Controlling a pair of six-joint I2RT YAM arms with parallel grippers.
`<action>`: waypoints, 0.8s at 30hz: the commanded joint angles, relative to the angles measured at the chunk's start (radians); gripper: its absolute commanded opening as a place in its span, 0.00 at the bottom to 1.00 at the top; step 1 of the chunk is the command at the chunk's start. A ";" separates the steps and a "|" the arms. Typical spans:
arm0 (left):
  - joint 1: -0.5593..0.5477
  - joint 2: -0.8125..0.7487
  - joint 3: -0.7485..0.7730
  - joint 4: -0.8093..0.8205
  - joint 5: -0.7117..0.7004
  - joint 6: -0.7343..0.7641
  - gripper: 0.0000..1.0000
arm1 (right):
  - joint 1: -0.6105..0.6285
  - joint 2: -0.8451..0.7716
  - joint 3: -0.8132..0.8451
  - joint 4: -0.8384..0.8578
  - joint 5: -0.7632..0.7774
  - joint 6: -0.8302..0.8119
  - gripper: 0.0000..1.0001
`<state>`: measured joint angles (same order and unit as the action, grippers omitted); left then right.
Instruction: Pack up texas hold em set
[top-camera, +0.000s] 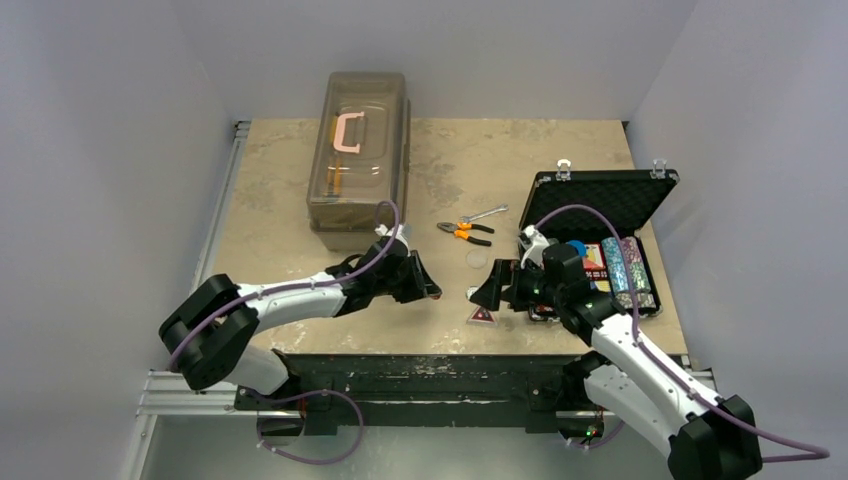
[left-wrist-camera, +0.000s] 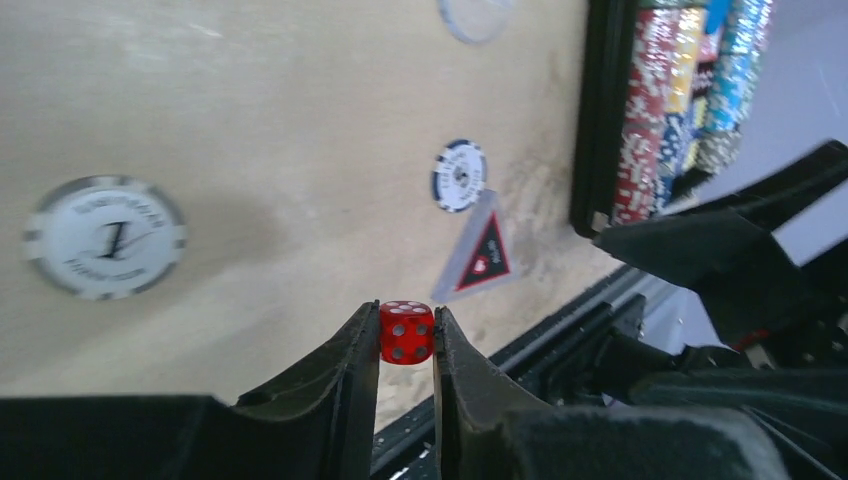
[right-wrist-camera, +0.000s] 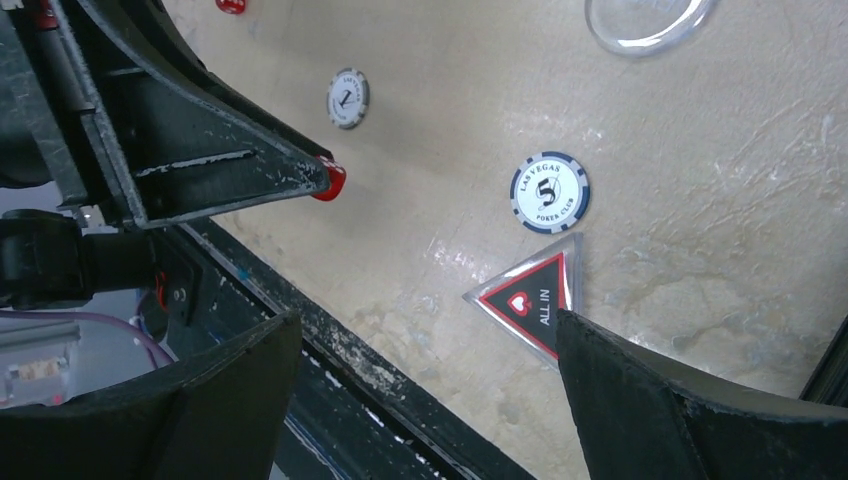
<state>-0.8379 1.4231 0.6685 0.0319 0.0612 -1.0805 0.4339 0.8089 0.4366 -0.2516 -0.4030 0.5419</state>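
Next, I take the die (top-camera: 436, 296) from my left gripper with my right gripper and pack it, because my left gripper holds the red die far from the black case (top-camera: 618, 272).
My left gripper (left-wrist-camera: 406, 318) is shut on a small red die (left-wrist-camera: 406, 333), held above the table near its front edge. In the right wrist view that die (right-wrist-camera: 331, 181) shows at the left fingertip. My right gripper (right-wrist-camera: 428, 320) hangs open and holds nothing; the red triangle token (right-wrist-camera: 535, 295) lies just beyond its right finger. Two poker chips lie flat on the table, one marked 5 (right-wrist-camera: 549, 192) and one marked 1 (right-wrist-camera: 348, 98). A second red die (right-wrist-camera: 230, 5) sits farther off. The black case (top-camera: 598, 198) stands open at the right, with rows of chips (top-camera: 628, 272) in it.
A large translucent brown box (top-camera: 358, 155) with a pink handle stands at the back left. Orange-handled pliers (top-camera: 465, 232) and a wrench (top-camera: 487, 213) lie mid-table. A clear round disc (top-camera: 476, 259) rests near them. The table's front rail (right-wrist-camera: 400, 370) runs just below both grippers.
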 joint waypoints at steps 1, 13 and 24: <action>-0.026 0.042 -0.004 0.266 0.147 0.028 0.00 | -0.005 -0.040 -0.025 0.019 0.005 0.033 0.96; -0.033 0.108 -0.072 0.610 0.435 0.046 0.00 | -0.044 -0.242 -0.174 0.157 -0.066 0.177 0.94; 0.005 0.079 -0.075 0.548 0.516 -0.088 0.00 | -0.043 -0.308 -0.204 0.294 -0.285 0.068 0.95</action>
<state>-0.8612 1.5528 0.5922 0.6029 0.5644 -1.0855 0.3916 0.5537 0.2359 -0.0509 -0.5785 0.6689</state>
